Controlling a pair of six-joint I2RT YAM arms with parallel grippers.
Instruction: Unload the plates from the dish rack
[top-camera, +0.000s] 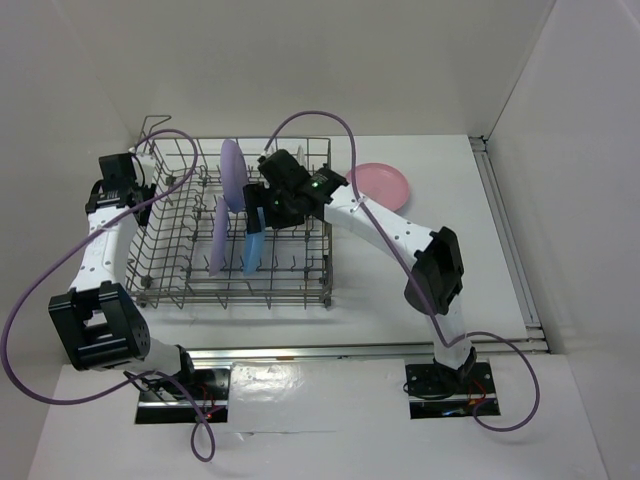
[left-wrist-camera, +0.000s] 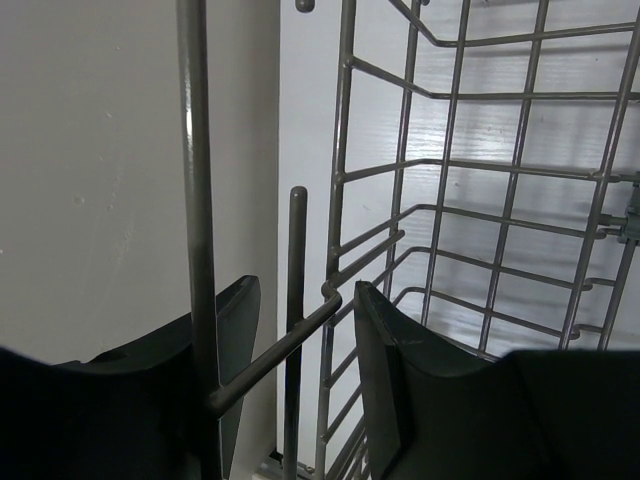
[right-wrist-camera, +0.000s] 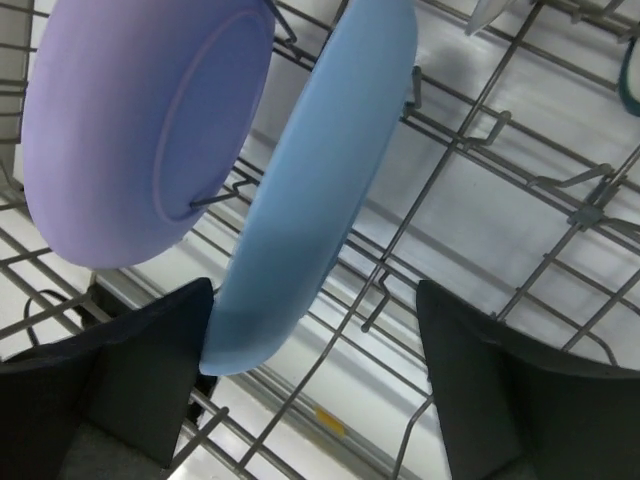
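The blue plate's edge (right-wrist-camera: 247, 345) sits shallow next to one finger, so the robot's right gripper needs to center over the blue plate (right-wrist-camera: 300, 230) and go deeper before it closes and lifts.
The grey wire dish rack (top-camera: 230, 300) stands left of centre. Two lavender plates (top-camera: 232, 172) (top-camera: 218, 238) and a blue plate (top-camera: 253, 250) stand upright in it. A pink plate (top-camera: 380, 185) lies flat on the table right of the rack. My right gripper (top-camera: 258, 205) is over the rack, open. In the right wrist view its jaws (right-wrist-camera: 315, 300) straddle the lower edge of the blue plate (right-wrist-camera: 320, 170), which is next to the left finger (right-wrist-camera: 150, 370), with a lavender plate (right-wrist-camera: 140, 130) beside it. My left gripper (left-wrist-camera: 305, 290) is open around a corner wire of the rack (left-wrist-camera: 340, 200).
White walls close in on the left, back and right. A metal rail runs along the table's right and front edges (top-camera: 510, 240). The rack's raised handle (top-camera: 155, 125) is at its back left corner, by the left gripper (top-camera: 130, 185). Purple cables loop over both arms.
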